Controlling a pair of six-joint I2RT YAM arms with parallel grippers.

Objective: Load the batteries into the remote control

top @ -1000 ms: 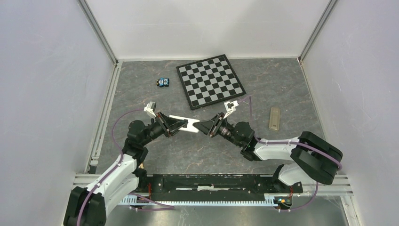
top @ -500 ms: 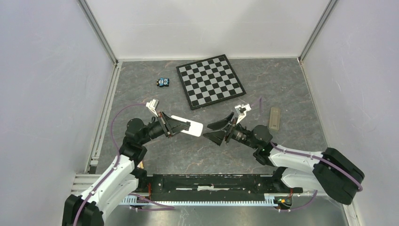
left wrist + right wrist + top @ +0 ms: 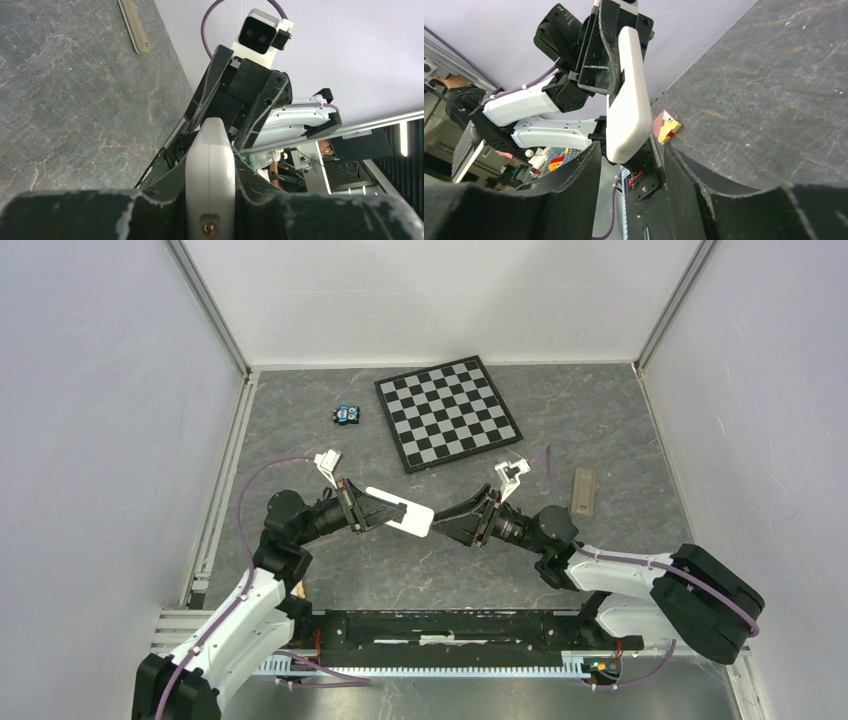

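Next, my right gripper grabs the remote control's loose end (image 3: 418, 521) and puts the remote control in the space (image 3: 548, 494) by the tan strip, because my left gripper is holding it far from there.
My left gripper (image 3: 393, 511) is shut on the white remote control (image 3: 408, 519), holding it above the table with its free end pointing right. In the left wrist view the remote (image 3: 210, 165) stands edge-on, clamped between my left gripper's (image 3: 210, 202) fingers. My right gripper (image 3: 441, 524) faces it from the right, open. In the right wrist view the remote's rounded end (image 3: 629, 120) sits just ahead of and between my right gripper's (image 3: 631, 167) jaws, with a gap on each side. The batteries (image 3: 347, 414) lie as a small dark cluster at the back left.
A checkerboard (image 3: 448, 411) lies at the back centre. A flat tan strip (image 3: 584, 490) rests on the table to the right, also visible in the left wrist view (image 3: 134, 26). White walls enclose the grey marbled table (image 3: 620, 420).
My right gripper let go of the remote's end, drew back to the right with jaws wide, then came back close with jaws narrower. The left gripper still holds the remote, slightly shifted.
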